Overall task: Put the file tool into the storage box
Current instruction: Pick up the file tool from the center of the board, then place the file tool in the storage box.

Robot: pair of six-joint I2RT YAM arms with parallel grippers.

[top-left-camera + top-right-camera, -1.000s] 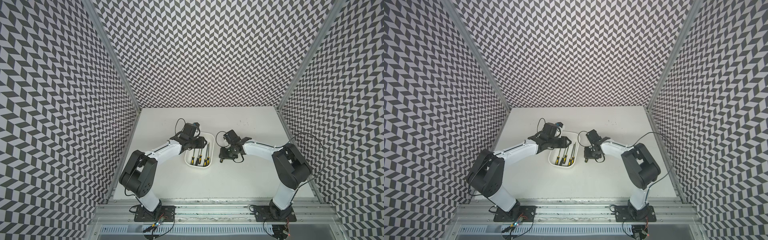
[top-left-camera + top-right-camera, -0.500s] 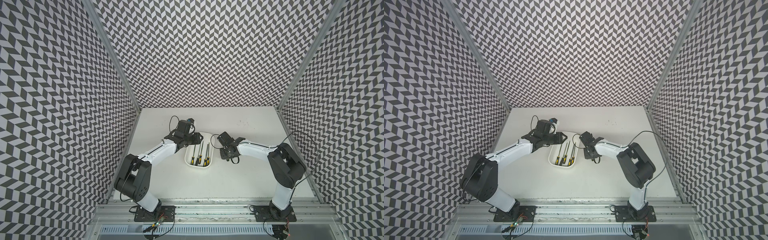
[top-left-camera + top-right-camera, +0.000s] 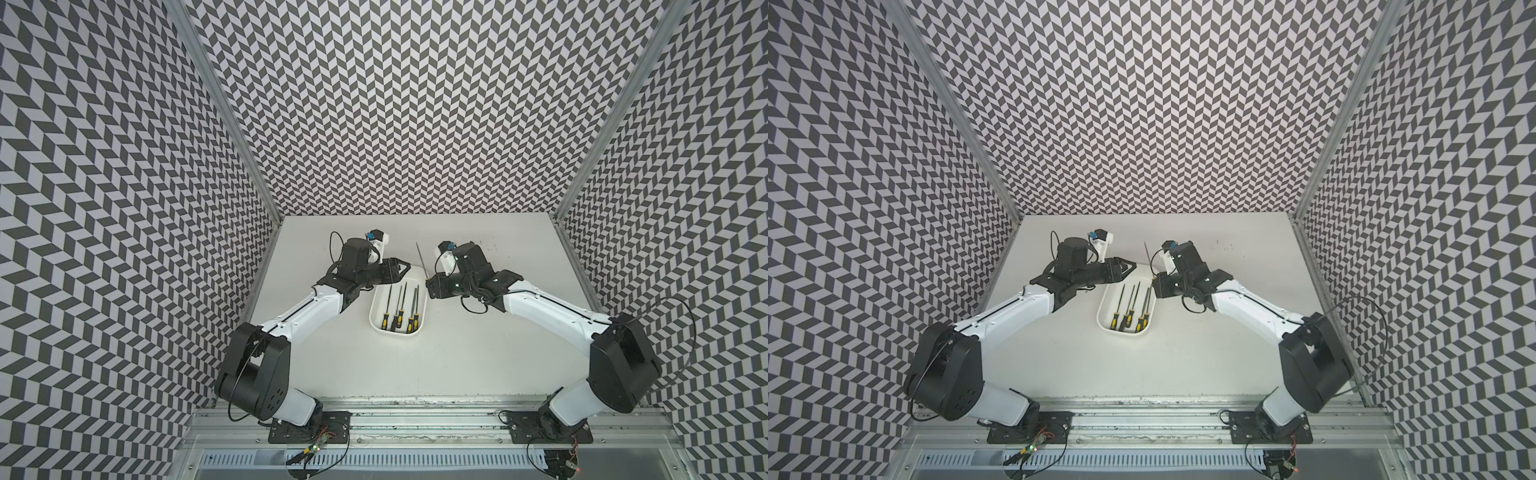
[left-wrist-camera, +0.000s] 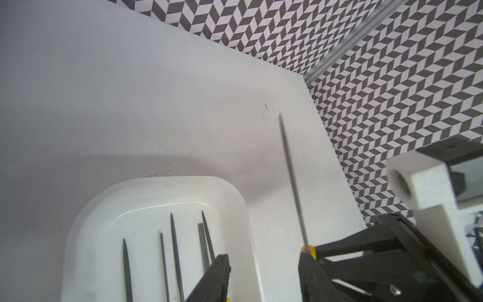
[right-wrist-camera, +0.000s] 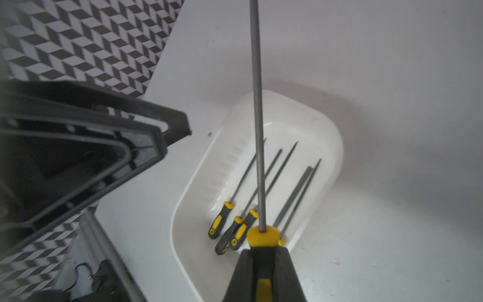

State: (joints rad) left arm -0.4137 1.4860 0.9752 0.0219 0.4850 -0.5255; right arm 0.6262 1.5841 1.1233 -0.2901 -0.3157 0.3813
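My right gripper is holding the file tool (image 5: 263, 235) off the storage box's far corner, so next my left gripper takes over the file tool and lowers it inside.
My right gripper (image 5: 263, 255) is shut on the black-and-yellow handle of a file tool (image 5: 257, 117), whose thin grey shaft points up and toward the back wall. In both top views this file tool (image 3: 420, 258) (image 3: 1148, 259) is held above the table, just off the far right corner of the storage box (image 3: 376, 324) (image 3: 1100, 320). The white box holds several files with their handles toward the front. My left gripper (image 3: 405, 266) (image 4: 262, 274) stands open over the box's far left corner, with nothing between its fingers.
The white table top (image 3: 478, 353) is walled in by chevron-patterned panels (image 3: 415, 104) on three sides. An aluminium rail (image 3: 415, 409) carrying both arm bases runs along the front edge. The two grippers are close together above the box's far end.
My right gripper has closed on the file, lifted it off the table and moved left toward the box. My left gripper has risen and drawn back from the box, opening slightly.
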